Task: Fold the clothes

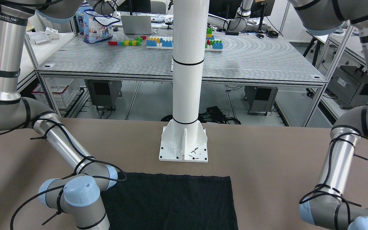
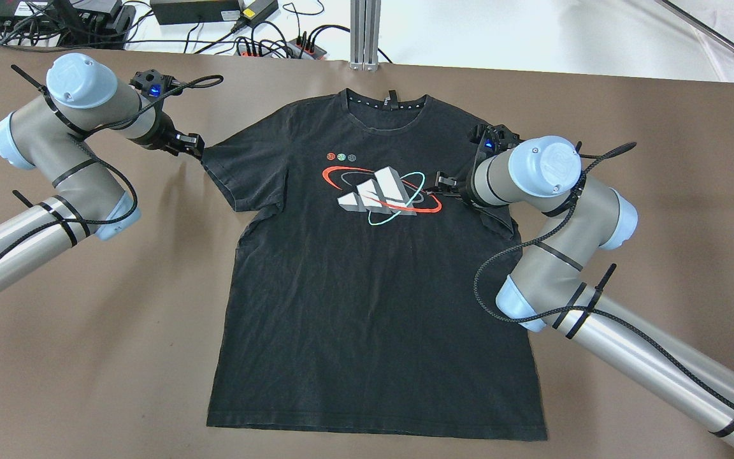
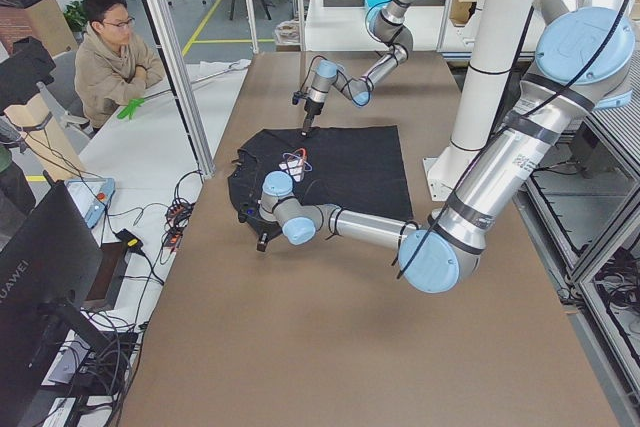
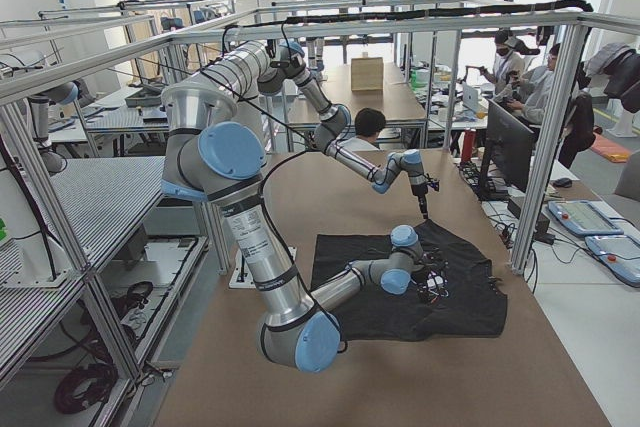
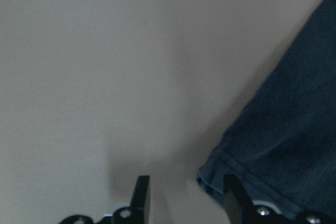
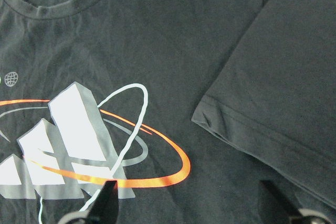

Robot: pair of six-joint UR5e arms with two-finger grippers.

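Observation:
The whole sleeve (image 5: pixel 286 124) will fold flat over the chest when I move it inward, because the layers lie close together at the hem corner (image 5: pixel 209 178).
A black T-shirt (image 2: pixel 367 268) with a red, white and teal logo (image 2: pixel 383 197) lies flat, front up, on the brown table. My left gripper (image 2: pixel 196 148) is low at the tip of the shirt's left sleeve (image 5: pixel 283 129). Its jaws are open in the left wrist view (image 5: pixel 186 203), with the sleeve's hem corner between them near the right finger. My right gripper (image 2: pixel 438 185) hovers over the chest beside the logo, open and empty (image 6: pixel 189 208). The other sleeve (image 6: pixel 283 87) lies folded in over the shirt body.
The white column base (image 1: pixel 183 143) stands on the table behind the shirt's hem. Cables and power strips (image 2: pixel 265 38) and a metal post (image 2: pixel 365 32) line the far edge. A seated person (image 3: pixel 115 57) is beyond that edge.

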